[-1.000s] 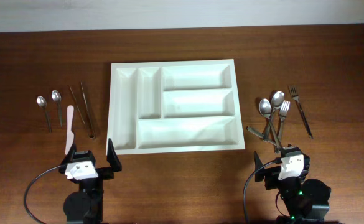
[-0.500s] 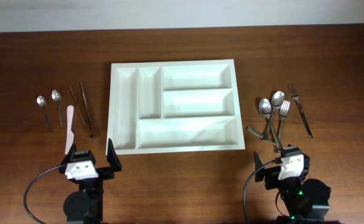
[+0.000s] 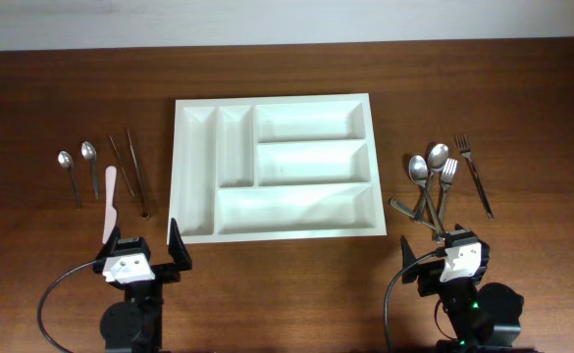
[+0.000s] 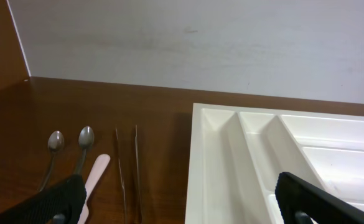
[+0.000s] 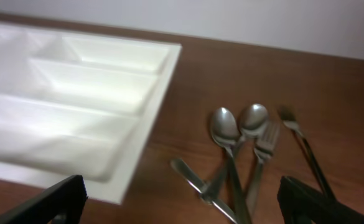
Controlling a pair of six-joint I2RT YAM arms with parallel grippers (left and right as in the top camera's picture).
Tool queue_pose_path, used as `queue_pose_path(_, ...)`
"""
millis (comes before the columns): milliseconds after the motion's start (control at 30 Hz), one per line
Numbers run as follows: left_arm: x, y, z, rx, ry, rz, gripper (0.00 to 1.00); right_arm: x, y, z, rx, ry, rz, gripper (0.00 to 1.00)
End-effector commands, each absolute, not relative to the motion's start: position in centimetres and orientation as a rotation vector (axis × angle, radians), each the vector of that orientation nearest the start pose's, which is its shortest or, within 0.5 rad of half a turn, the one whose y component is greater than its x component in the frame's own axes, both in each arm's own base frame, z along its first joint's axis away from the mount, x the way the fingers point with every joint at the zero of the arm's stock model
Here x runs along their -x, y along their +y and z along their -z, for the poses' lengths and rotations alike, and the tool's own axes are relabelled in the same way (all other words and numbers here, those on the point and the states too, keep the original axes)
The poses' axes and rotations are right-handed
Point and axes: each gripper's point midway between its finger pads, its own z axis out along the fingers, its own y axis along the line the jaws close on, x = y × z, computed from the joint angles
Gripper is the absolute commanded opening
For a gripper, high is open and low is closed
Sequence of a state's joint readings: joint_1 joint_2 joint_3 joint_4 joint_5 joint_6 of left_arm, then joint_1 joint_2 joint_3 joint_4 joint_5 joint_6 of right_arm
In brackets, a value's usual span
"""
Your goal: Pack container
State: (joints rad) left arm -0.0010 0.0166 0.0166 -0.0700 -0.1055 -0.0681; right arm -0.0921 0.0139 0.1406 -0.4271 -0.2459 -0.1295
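Note:
The spoons and fork in the pile are lying across each other, so my right gripper should move up past the pile and pick up the separate fork first.
The container, a white cutlery tray with five compartments, lies in the middle of the table with nothing in it. My left gripper stands open just off its front left corner, nothing between the fingers. In the left wrist view the left gripper is short of the container, whose left rim lies ahead. My right gripper is open near the front right, just in front of a pile of spoons and a fork. The right wrist view shows the right gripper open, with that pile ahead and the container to the left.
Left of the container lie two small spoons, a pale pink flat utensil and thin metal tongs. A separate fork lies at the far right. A white wall backs the table.

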Motion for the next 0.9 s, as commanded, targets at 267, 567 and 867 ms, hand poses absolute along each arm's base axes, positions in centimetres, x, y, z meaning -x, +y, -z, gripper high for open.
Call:
queue_pose_path(267, -24.5, 1.8, -16.0, 0.130, 1.630, -0.043, 0.99, -20.9, 7.7, -16.1, 0.120, 1.800, -0.647, 0.99)
queue_pose_path(567, -24.5, 1.8, -16.0, 0.130, 1.631, -0.043, 0.99, -23.3, 1.9, -20.8, -0.061, 1.919, -0.261, 0.99)
queue_pose_path(867, -24.5, 1.8, -16.0, 0.130, 1.631, -0.043, 0.99, -29.9, -4.9, -24.4, -0.033, 2.455, 0.234, 0.99)
